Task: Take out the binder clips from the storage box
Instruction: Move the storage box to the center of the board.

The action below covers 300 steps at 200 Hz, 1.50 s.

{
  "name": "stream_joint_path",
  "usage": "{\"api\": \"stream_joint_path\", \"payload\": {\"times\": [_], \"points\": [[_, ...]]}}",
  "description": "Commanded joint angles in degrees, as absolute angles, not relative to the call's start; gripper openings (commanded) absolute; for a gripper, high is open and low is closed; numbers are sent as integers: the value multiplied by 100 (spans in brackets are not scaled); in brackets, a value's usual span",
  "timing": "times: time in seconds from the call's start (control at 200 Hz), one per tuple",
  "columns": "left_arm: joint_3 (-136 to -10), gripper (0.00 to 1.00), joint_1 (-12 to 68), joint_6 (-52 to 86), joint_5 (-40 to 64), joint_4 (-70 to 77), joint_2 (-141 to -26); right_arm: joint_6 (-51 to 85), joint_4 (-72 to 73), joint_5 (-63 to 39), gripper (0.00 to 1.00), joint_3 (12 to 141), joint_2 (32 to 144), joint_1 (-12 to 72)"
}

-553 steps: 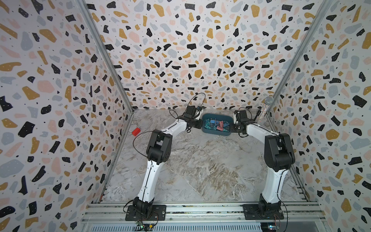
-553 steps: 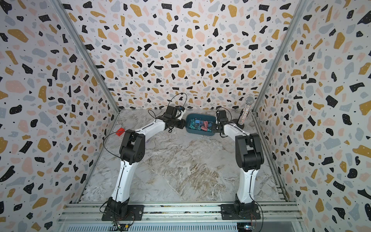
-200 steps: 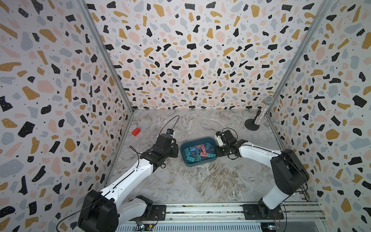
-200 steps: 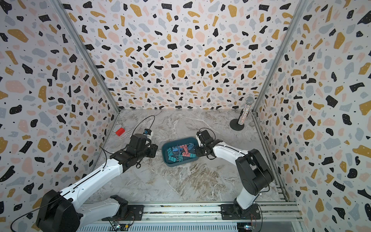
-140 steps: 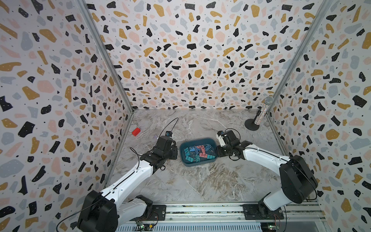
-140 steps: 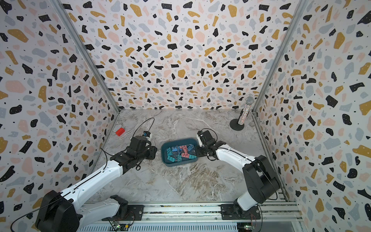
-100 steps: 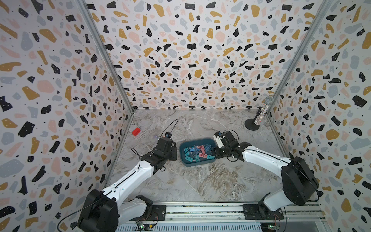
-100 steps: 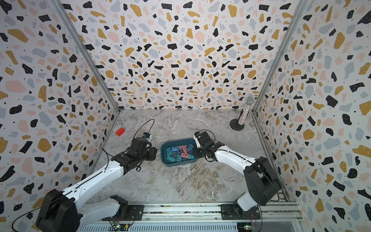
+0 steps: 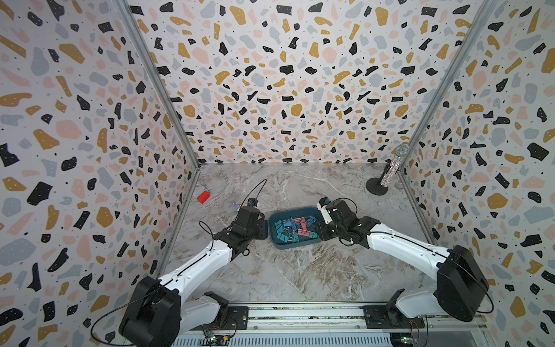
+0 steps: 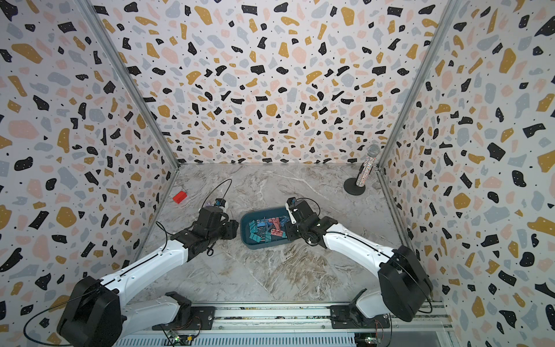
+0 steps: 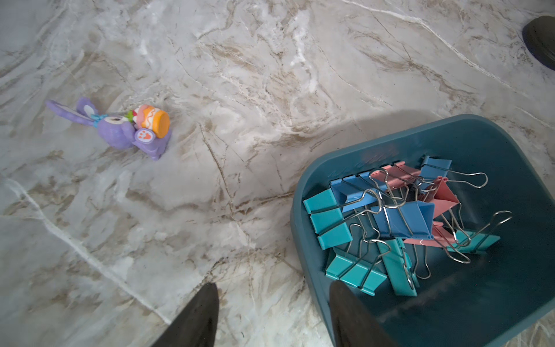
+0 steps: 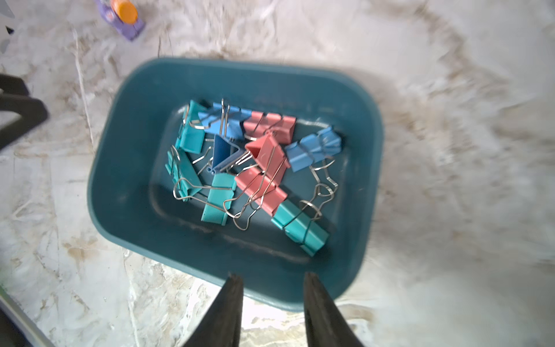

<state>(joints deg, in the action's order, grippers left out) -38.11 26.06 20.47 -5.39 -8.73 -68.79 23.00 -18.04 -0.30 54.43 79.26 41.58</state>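
The binder clips' wire handles (image 11: 388, 199) cross each other inside the storage box, so my right gripper should next take hold of a blue clip by its wire handle and lift it up from among the others.
The dark teal storage box (image 9: 292, 247) (image 10: 260, 247) sits mid-table, and the teal, blue and pink binder clips (image 9: 295, 229) (image 10: 265, 229) lie tangled inside it. My left gripper (image 9: 265, 229) (image 11: 274, 287) is open at the box's left end. In the left wrist view one finger hangs over the box (image 11: 303, 300) near a teal clip (image 11: 356, 272), the other over bare table. My right gripper (image 9: 322, 232) (image 12: 272, 275) is open at the right end, just above the rim (image 12: 180, 264), gripping nothing. In the right wrist view the clips (image 12: 258, 168) all lie loose.
A purple-and-orange toy (image 11: 120, 129) (image 12: 123, 15) lies on the marble behind the left gripper. A red block (image 9: 203, 196) (image 10: 179, 197) sits by the left wall. A glittery microphone on a black stand (image 9: 387, 174) (image 10: 365, 171) stands in the back right corner. Patterned walls close three sides.
The box has come from the back of the table to the middle with both arms at its ends. Over the last second it stays put while both grippers' jaws spread apart.
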Motion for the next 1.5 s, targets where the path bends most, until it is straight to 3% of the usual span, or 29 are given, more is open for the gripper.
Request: {"api": "stream_joint_path", "payload": {"times": [0.0,0.1,0.25,0.591,0.926,1.497], "points": [[-3905,63,2619,1969,-344,-466,-7148,2014,-2304,514,44,5801,7700,4091],[-4037,63,2624,1930,-333,-457,-7384,1951,-2341,373,45,5853,7840,3876],[-4171,54,2615,1851,-202,-318,-7727,1863,-2292,44,44,5973,8151,3585],[-4577,45,2614,1867,11,-281,-8400,1263,-2811,-479,42,6902,8707,3551],[-5048,22,2459,1723,-151,-325,-9047,509,-2482,-1216,41,7254,9251,3859],[-5500,17,1533,1262,178,-492,-9341,-882,-1969,-1384,40,7635,9965,4199]]}}
